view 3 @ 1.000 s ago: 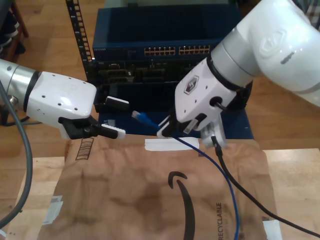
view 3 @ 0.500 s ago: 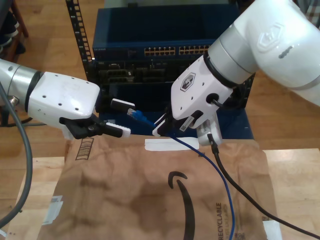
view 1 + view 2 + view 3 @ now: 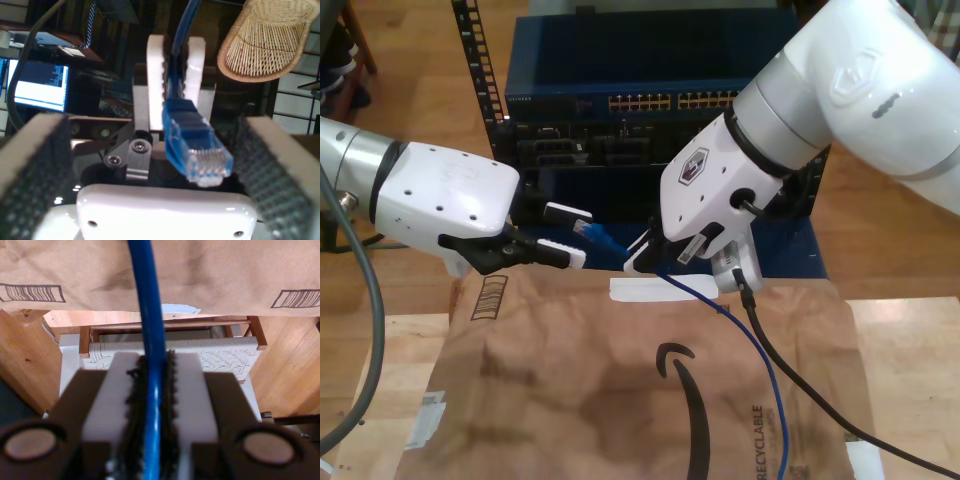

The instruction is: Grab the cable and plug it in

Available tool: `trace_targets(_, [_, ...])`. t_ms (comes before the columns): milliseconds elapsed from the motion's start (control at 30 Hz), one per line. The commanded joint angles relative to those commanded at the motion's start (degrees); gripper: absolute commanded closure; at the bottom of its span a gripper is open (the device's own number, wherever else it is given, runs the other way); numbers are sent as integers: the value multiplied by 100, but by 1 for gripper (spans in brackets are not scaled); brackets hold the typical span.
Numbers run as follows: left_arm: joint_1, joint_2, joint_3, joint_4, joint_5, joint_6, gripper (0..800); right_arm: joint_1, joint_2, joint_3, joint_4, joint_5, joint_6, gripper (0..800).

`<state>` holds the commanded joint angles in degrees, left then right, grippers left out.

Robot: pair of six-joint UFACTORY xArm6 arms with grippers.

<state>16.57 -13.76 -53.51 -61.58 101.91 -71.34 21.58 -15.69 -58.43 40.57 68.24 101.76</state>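
Observation:
A slack curve of blue cable lies across the brown paper. The cable's tail will get dragged along when I carry the plug to the switch.
The cable is thin and bright blue, and it runs up across the brown paper to my second gripper. That gripper's white fingers are shut on the cable a short way behind its plug. The clear-tipped plug sticks out toward the exterior view's left. It sits between the two spread fingers of my first gripper, which is open. In the first wrist view the plug hangs between the dark ribbed pads without touching either, with my second gripper behind it.
A blue rack with a network switch and its rows of ports stands behind both arms. Brown packing paper with a white label covers the table. A thick black robot cable trails over the paper at the exterior view's right.
My second gripper has carried the plug toward the exterior view's left, in between my first gripper's open fingers. My first gripper has edged slightly toward it.

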Motion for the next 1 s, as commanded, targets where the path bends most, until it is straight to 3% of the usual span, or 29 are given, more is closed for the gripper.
trace_targets(400, [0,0,0,-202,-44,62,529,0,0,9,0,0,0,792])
trace_targets(1000, [18,0,9,-185,-132,62,524,-9,-9,9,0,0,0,793])
